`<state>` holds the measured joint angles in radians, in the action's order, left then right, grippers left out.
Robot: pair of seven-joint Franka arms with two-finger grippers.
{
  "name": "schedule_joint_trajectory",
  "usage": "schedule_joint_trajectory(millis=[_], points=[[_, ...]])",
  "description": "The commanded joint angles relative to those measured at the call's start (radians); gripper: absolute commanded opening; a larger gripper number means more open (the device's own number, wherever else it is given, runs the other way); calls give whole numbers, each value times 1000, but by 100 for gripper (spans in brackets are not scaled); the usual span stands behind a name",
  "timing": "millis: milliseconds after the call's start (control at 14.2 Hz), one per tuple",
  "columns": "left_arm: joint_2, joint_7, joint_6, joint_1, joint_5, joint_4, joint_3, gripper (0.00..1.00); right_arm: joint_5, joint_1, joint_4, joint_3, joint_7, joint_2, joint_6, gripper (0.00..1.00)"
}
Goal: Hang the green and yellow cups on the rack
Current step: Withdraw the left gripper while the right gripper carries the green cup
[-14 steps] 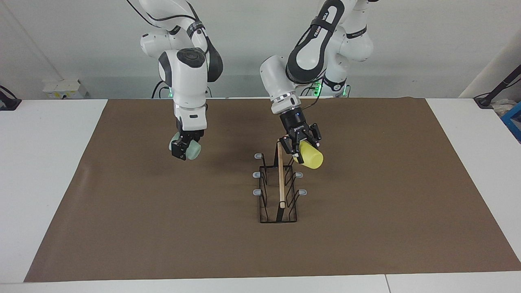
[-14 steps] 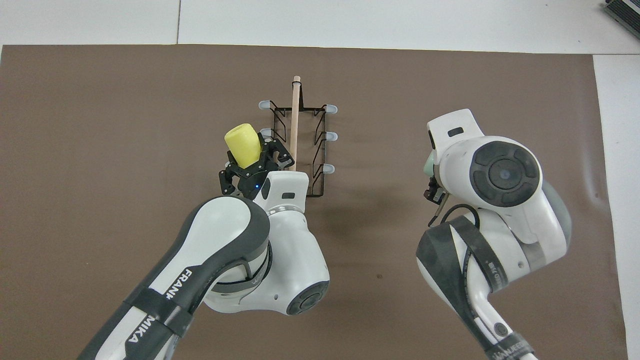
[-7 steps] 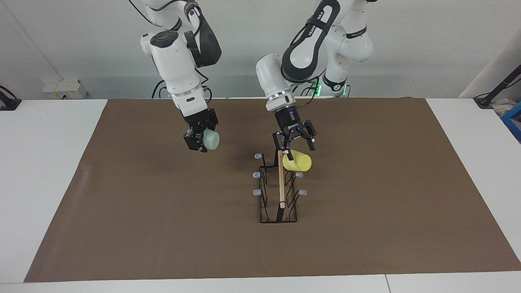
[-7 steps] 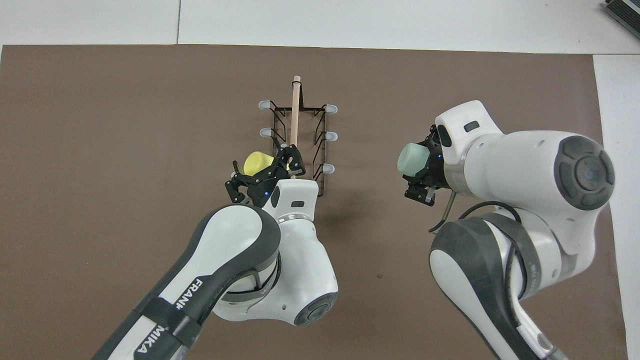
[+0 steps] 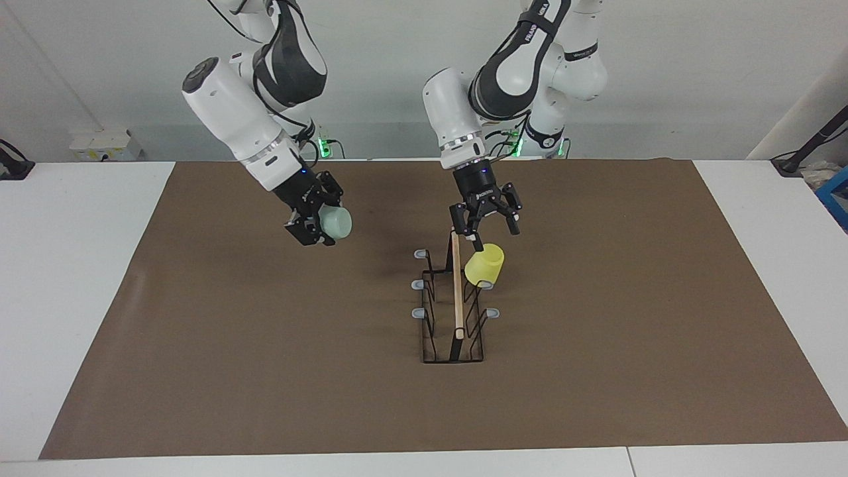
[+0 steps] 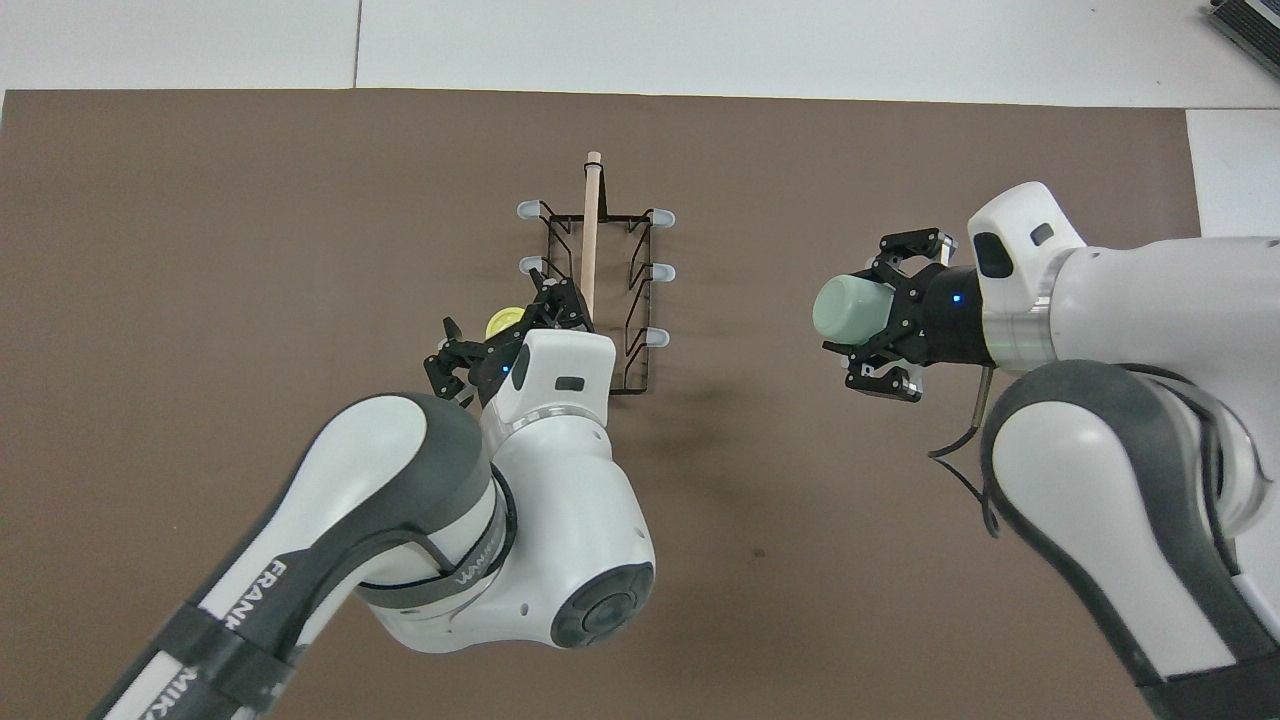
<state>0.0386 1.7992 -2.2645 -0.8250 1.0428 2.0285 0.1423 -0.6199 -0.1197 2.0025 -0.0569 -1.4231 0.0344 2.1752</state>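
The green cup's base (image 6: 840, 310) faces the rack, so my right gripper should flip that cup opening-down before lowering it over the rack's peg (image 6: 656, 337) opposite the yellow cup.
The black wire rack (image 5: 456, 311) with its wooden bar (image 6: 590, 230) stands mid-mat. The yellow cup (image 5: 484, 264) hangs tilted, mouth down, on the rack's prong nearest the robots on the left arm's side. Just above it my left gripper (image 5: 485, 222) is open and apart from the cup. In the overhead view the left gripper (image 6: 503, 332) covers most of the yellow cup (image 6: 503, 320). My right gripper (image 5: 315, 222) is shut on the mint green cup (image 5: 333, 223), held on its side in the air over the mat toward the right arm's end. Overhead, the green cup (image 6: 850, 308) sticks out of the right gripper (image 6: 882, 312) toward the rack.
A brown mat (image 5: 596, 371) covers most of the white table (image 5: 79, 298). Five grey-tipped prongs of the rack (image 6: 655, 272) stand bare. A small white box (image 5: 106, 144) sits at the table's edge near the right arm's base.
My left gripper opened, left the yellow cup on the prong and rose off it. My right arm swung round with the green cup, turning it to point at the rack.
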Motion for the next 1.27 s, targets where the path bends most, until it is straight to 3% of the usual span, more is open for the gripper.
schedule_joint_trajectory(millis=[0, 352, 845, 1056, 1196], points=[[-19, -267, -6, 84, -149, -46, -3, 100, -166, 93, 19, -8, -158, 44, -116, 0], [-40, -807, -50, 251, -420, -48, -4, 100, -410, 221, 63, -6, -348, 85, -261, 0], [-91, -1430, -44, 455, -826, -39, 2, 100, -590, 314, 120, -4, -493, 104, -367, 0], [-100, -1618, 46, 539, -961, -69, 3, 100, -778, 318, 180, -4, -586, 73, -403, 0], [-98, -1743, 178, 589, -1016, -135, 3, 100, -892, 301, 215, -4, -660, 44, -408, 0]])
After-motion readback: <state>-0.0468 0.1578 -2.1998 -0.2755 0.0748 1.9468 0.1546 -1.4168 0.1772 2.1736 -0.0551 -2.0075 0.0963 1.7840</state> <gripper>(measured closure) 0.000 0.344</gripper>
